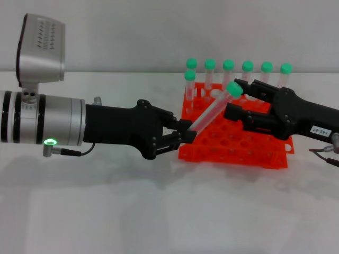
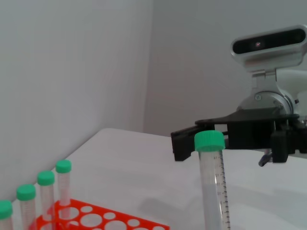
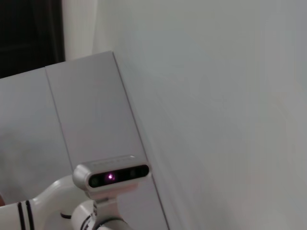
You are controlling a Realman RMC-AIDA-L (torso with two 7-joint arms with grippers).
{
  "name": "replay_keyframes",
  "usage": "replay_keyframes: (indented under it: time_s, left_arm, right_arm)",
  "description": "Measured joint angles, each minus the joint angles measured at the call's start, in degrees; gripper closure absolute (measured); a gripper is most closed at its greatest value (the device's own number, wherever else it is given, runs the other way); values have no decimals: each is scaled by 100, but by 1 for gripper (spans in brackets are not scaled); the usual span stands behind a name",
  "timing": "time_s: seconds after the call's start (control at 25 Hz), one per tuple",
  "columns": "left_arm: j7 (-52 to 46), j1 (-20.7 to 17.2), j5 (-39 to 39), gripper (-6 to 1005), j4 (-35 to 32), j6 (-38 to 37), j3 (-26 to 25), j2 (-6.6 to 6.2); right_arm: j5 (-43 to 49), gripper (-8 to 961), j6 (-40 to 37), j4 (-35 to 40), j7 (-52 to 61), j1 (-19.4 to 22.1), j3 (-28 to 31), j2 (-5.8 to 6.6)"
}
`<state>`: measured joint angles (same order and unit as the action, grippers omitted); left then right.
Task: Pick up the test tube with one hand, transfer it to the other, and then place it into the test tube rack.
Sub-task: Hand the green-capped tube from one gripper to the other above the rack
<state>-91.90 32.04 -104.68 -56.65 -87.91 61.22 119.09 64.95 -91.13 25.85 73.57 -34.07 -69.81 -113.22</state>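
Observation:
Next, my right gripper takes the test tube just below the cap [image 1: 223, 102] first, because my left gripper holds the test tube's lower end [image 1: 197, 127], which has to go into the rack.
My left gripper [image 1: 184, 134] is shut on the lower end of the test tube [image 1: 211, 110], which is clear and tilts up to the right, green cap [image 1: 233, 89] uppermost. It hangs above the left part of the orange-red test tube rack [image 1: 233, 151]. My right gripper [image 1: 235, 98] reaches in from the right, its fingers open either side of the tube just below the cap, not closed on it. In the left wrist view the tube [image 2: 214, 187] stands close up, with the right gripper [image 2: 192, 136] behind its cap and the rack [image 2: 105, 219] below.
Several other green-capped tubes [image 1: 247, 66] stand in the rack's back row and left end; they also show in the left wrist view [image 2: 45, 178]. The rack sits on a white table [image 1: 159, 211] near a wall. The right wrist view shows only wall and the left wrist camera [image 3: 111, 176].

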Motion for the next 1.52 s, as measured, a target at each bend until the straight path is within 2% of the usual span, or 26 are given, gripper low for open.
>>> replay_keyframes:
  time_s: [0.32, 0.52, 0.76, 0.96, 1.4, 1.52]
  left_arm:
    - [112, 113, 7, 724, -4, 91, 15, 9]
    - [194, 153, 8, 717, -4, 134, 26, 9]
    - [233, 162, 8, 708, 26, 252, 68, 9]
    - [235, 162, 11, 700, 40, 366, 166, 9]
    - [215, 153, 10, 684, 58, 408, 183, 9]
    - [200, 145, 9, 679, 60, 408, 190, 11]
  right_arm:
    - [131, 78, 480, 139, -49, -24, -146, -121]
    - [155, 85, 585, 162, -72, -83, -154, -139]
    - [156, 216, 593, 166, -113, -153, -161, -149]
    - [156, 412, 597, 174, -121, -173, -165, -148]
    - [209, 482, 723, 229, -198, -173, -303, -161]
    - [210, 589, 726, 236, -266, -142, -302, -185]
